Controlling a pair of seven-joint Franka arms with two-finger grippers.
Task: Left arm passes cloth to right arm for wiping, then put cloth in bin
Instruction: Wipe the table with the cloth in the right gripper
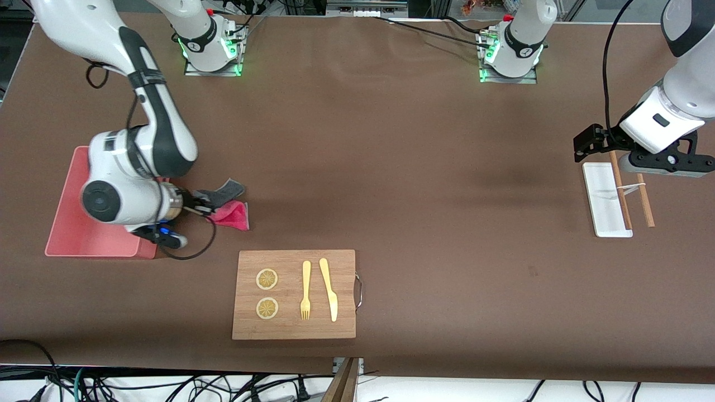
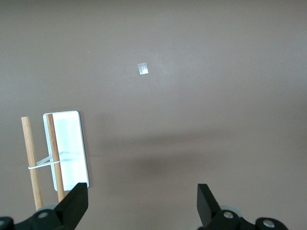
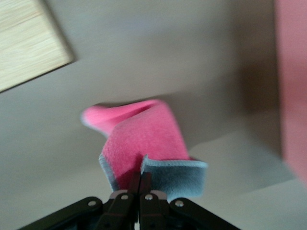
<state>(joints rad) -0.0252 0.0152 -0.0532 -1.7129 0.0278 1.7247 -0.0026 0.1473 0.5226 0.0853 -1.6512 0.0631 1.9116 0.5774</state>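
The bin's rim is very near the cloth (image 1: 231, 214), so my right gripper should first wipe back toward the table's open middle (image 1: 311, 207) and then put the cloth in the bin.
The crimson-pink cloth (image 1: 232, 213) with its grey reverse (image 1: 223, 192) hangs from my right gripper (image 1: 202, 204), which is shut on its edge, just beside the salmon-pink bin (image 1: 72, 223) at the right arm's end of the table. In the right wrist view the cloth (image 3: 144, 139) is folded over the closed fingertips (image 3: 140, 179) and the bin (image 3: 292, 81) shows at the edge. My left gripper (image 1: 586, 146) is open and empty, up over the table near the white tray (image 1: 606, 198); its fingers (image 2: 74, 203) stand wide apart.
A wooden board (image 1: 294, 294) with two lemon slices, a fork and a knife lies nearer the front camera than the cloth. The white tray (image 2: 67, 146) and two banded wooden sticks (image 1: 631, 190) lie at the left arm's end. A small tape mark (image 2: 143, 69) is on the table.
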